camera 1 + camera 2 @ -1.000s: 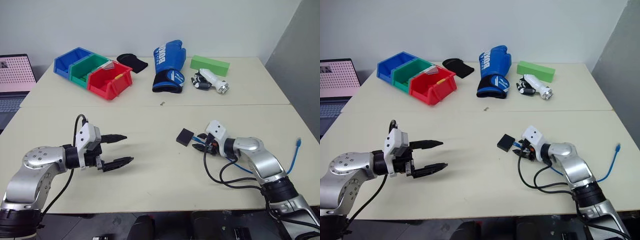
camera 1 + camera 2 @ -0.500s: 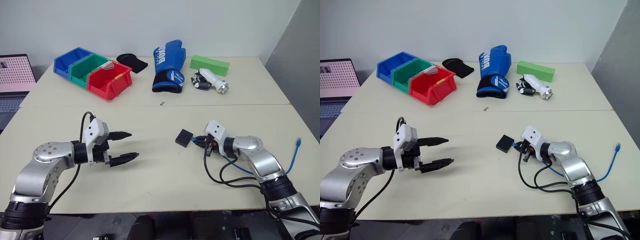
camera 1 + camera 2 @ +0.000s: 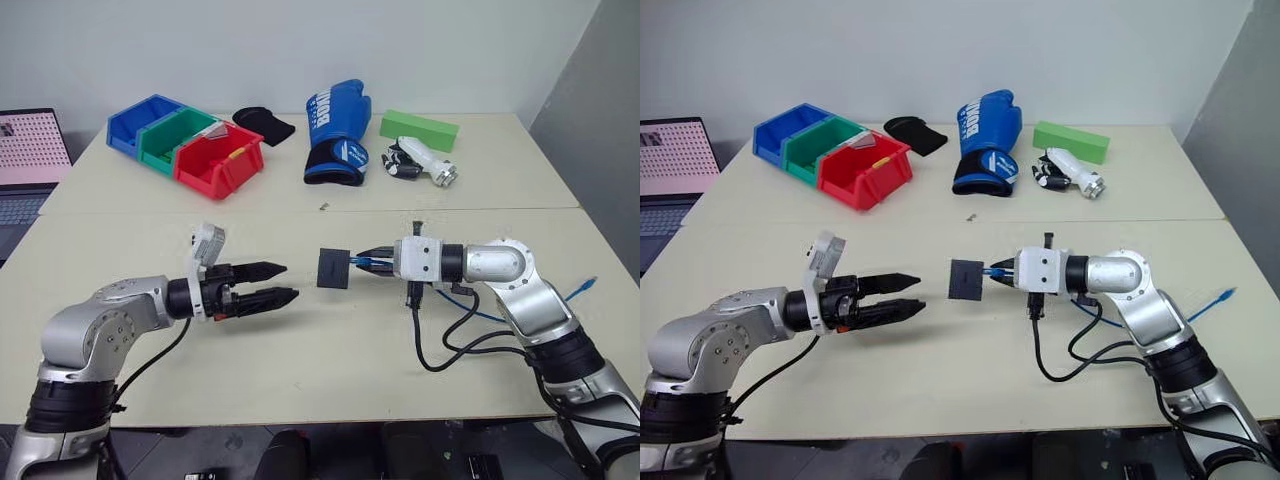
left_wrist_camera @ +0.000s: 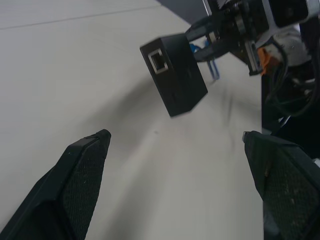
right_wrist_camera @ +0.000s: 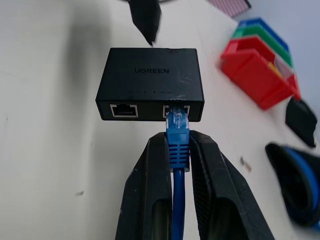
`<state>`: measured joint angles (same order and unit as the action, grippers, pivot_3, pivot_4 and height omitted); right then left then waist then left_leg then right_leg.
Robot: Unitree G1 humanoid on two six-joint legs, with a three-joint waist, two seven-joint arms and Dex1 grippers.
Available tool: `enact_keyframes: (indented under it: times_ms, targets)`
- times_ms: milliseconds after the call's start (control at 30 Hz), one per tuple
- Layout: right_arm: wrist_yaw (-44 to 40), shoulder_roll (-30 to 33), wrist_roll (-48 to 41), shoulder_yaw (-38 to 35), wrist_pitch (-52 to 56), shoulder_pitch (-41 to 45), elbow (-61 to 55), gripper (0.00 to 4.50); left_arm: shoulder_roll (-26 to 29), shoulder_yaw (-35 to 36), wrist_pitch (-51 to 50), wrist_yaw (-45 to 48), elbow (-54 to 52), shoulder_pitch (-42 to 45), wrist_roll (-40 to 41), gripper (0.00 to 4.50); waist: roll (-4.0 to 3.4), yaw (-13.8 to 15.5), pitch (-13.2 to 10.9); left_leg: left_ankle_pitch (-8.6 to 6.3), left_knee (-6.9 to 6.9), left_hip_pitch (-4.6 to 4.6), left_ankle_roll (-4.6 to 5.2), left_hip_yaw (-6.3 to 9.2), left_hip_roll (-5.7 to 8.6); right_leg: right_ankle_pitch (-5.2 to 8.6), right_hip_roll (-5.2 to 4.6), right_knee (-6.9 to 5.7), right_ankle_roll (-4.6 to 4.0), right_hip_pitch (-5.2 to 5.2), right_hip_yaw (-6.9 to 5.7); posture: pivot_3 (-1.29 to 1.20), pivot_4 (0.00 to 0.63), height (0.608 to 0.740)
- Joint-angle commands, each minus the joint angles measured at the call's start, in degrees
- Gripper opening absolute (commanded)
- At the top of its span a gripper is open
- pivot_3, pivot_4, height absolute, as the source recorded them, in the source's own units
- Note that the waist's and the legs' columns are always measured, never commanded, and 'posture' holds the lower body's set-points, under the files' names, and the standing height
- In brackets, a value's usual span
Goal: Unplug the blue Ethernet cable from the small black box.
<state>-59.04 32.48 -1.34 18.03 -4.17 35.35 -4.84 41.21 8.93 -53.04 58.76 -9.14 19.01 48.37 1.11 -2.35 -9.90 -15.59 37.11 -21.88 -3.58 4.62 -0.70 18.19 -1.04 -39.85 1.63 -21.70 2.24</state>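
The plug's sides [image 5: 169, 136] are held by my right gripper. Once my left gripper has hold of the black box, my right gripper next turns and squeezes the plug's top and bottom [image 5: 178, 136] instead.
The small black box [image 5: 150, 82] hangs in the air above the table, carried by the blue Ethernet cable [image 5: 178, 122], whose plug sits in one of the box's two near ports. My right gripper [image 3: 362, 260] is shut on the cable's blue boot just behind the plug. From there the cable trails back under my right arm to its free end [image 3: 588, 288] near the table's right edge. My left gripper [image 3: 288, 281] is open and points at the box [image 4: 175, 75] from the left, a short gap away, touching nothing.
At the back stand red, green and blue bins [image 3: 220, 160], a black fabric item [image 3: 265, 125], a blue boxing glove [image 3: 335, 130], a green block [image 3: 420, 128] and a white tool [image 3: 425, 162]. A laptop [image 3: 25, 160] sits far left. Black cables [image 3: 450, 350] loop on the table below my right arm.
My right gripper closed on the cable, rolled, then rose and moved left, lifting the box off the table. My left gripper rolled and moved right toward the box.
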Motion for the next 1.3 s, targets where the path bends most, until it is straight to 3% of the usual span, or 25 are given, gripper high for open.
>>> enact_keyframes:
  times_ms: [33,333,933,1033,1100,1300]
  targets:
    - [-2.27,-0.09,-1.77,-0.16,-0.98,2.02,-3.98,0.22,-1.84,2.27,-3.77,-2.88,-0.94,1.54,4.81,4.50,0.01,0.02,0.00,0.00,0.00,0.00,0.00,0.02,0.00,0.00,-0.01,0.00,0.00,0.01,-0.01,0.00,0.150,0.740]
    - [-3.29,-0.88,-2.76,-0.18,0.95,3.68,-7.07,0.22,-5.72,3.79,-8.39,-7.06,-1.93,1.76,11.68,4.50,0.01,0.03,0.00,0.01,0.04,0.01,-0.01,0.02,-0.04,0.00,-0.09,-0.02,0.00,0.00,0.03,0.00,0.150,0.740]
    - [-2.36,-1.71,1.19,1.17,-5.21,4.16,-7.93,0.16,-4.65,2.16,-9.96,-6.07,-1.96,1.78,12.90,0.98,0.01,0.09,0.00,0.01,0.03,0.00,-0.02,0.02,-0.02,0.00,-0.09,-0.01,0.00,-0.01,0.03,0.00,0.150,0.740]
    - [-2.83,-1.42,2.13,1.68,-6.74,4.16,-7.57,0.15,-4.19,2.00,-9.87,-5.46,-1.93,1.66,12.59,0.79,0.01,0.09,0.00,0.01,0.03,0.01,-0.02,0.02,-0.03,0.00,-0.09,-0.01,0.00,-0.01,0.03,0.00,0.150,0.740]
    - [-3.64,-0.84,2.27,1.85,-7.36,4.08,-7.27,0.85,-3.84,1.96,-9.83,-5.07,-1.79,1.69,12.44,0.79,0.01,0.09,0.00,0.01,0.03,0.01,-0.02,0.01,-0.02,0.00,-0.09,-0.01,0.00,-0.01,0.03,0.00,0.150,0.740]
    - [-8.61,2.19,-4.31,0.02,-1.46,4.06,-10.10,2.08,-0.99,-0.77,-7.87,-0.88,-2.15,1.62,9.41,0.79,0.01,0.20,-0.01,0.01,0.02,0.01,-0.02,0.01,-0.01,0.00,-0.08,0.00,0.00,-0.01,0.03,0.00,0.150,0.740]
